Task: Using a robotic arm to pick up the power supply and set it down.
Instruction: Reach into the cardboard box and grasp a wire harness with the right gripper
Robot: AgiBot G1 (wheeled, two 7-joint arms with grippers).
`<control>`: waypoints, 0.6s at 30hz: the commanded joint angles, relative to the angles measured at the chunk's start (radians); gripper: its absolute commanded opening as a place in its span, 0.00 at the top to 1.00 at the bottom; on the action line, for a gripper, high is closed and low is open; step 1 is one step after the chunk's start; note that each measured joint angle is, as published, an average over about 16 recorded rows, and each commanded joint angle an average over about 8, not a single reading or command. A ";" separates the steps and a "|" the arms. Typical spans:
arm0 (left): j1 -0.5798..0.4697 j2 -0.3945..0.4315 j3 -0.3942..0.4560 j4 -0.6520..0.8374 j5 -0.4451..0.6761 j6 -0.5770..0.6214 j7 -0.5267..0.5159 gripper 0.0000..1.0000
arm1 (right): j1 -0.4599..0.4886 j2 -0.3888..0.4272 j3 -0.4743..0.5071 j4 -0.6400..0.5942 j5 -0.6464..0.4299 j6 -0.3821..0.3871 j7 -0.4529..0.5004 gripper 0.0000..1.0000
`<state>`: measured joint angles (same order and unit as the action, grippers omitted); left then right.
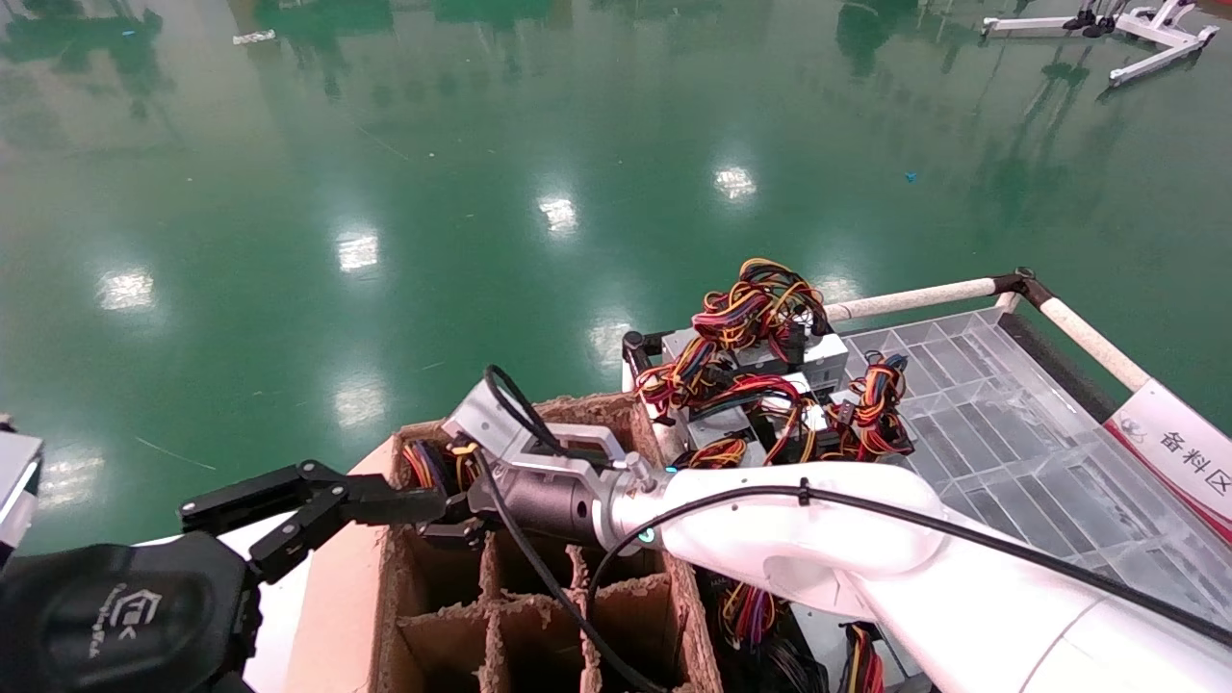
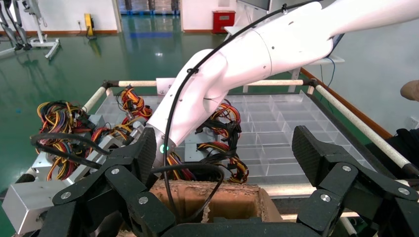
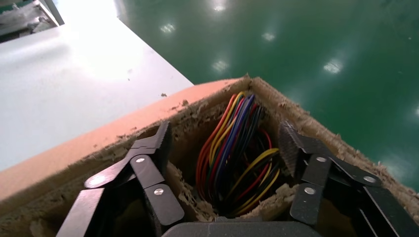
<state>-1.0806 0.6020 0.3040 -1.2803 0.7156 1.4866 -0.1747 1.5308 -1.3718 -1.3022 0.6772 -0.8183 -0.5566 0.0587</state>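
I expect the power supply's hidden body to slide out and hang below when I lift, because the thick wire bundle (image 1: pixel 428 464) goes down into the corner cell (image 3: pixel 236 185).
The power supply's red, orange, yellow and purple wire bundle (image 3: pixel 222 153) rises out of the far-left corner cell of a brown cardboard divider box (image 1: pixel 539 630); its grey body is hidden down in the cell. The white robotic arm (image 1: pixel 818 539) reaches across the box from the right. My right gripper (image 3: pixel 226 143) hangs open over that cell, one finger on each side of the wires and touching nothing. In the head view the bundle (image 1: pixel 431 464) shows just beyond the right gripper (image 1: pixel 457 525). My left gripper (image 1: pixel 356 520) stands open beside the box's left wall, holding nothing.
Several more grey power supplies with tangled wires (image 1: pixel 760 385) are piled on a clear compartment tray (image 1: pixel 1011 452), fenced by a white rail (image 1: pixel 914 298). A red-and-white sign (image 1: pixel 1174 452) lies at the right. A white tabletop (image 3: pixel 59 74) runs beside the box; green floor lies beyond.
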 commanded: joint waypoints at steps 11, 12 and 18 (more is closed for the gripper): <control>0.000 0.000 0.001 0.000 0.000 0.000 0.000 0.00 | 0.003 0.001 -0.074 0.011 0.056 0.038 0.008 1.00; 0.000 0.000 0.001 0.000 0.000 0.000 0.000 0.00 | 0.003 0.001 -0.078 0.011 0.061 0.039 0.008 1.00; 0.000 0.000 0.001 0.000 -0.001 0.000 0.000 0.00 | 0.002 0.002 -0.099 0.008 0.088 0.049 0.010 1.00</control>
<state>-1.0808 0.6017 0.3049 -1.2803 0.7150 1.4862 -0.1742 1.5325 -1.3702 -1.3995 0.6862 -0.7294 -0.5105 0.0676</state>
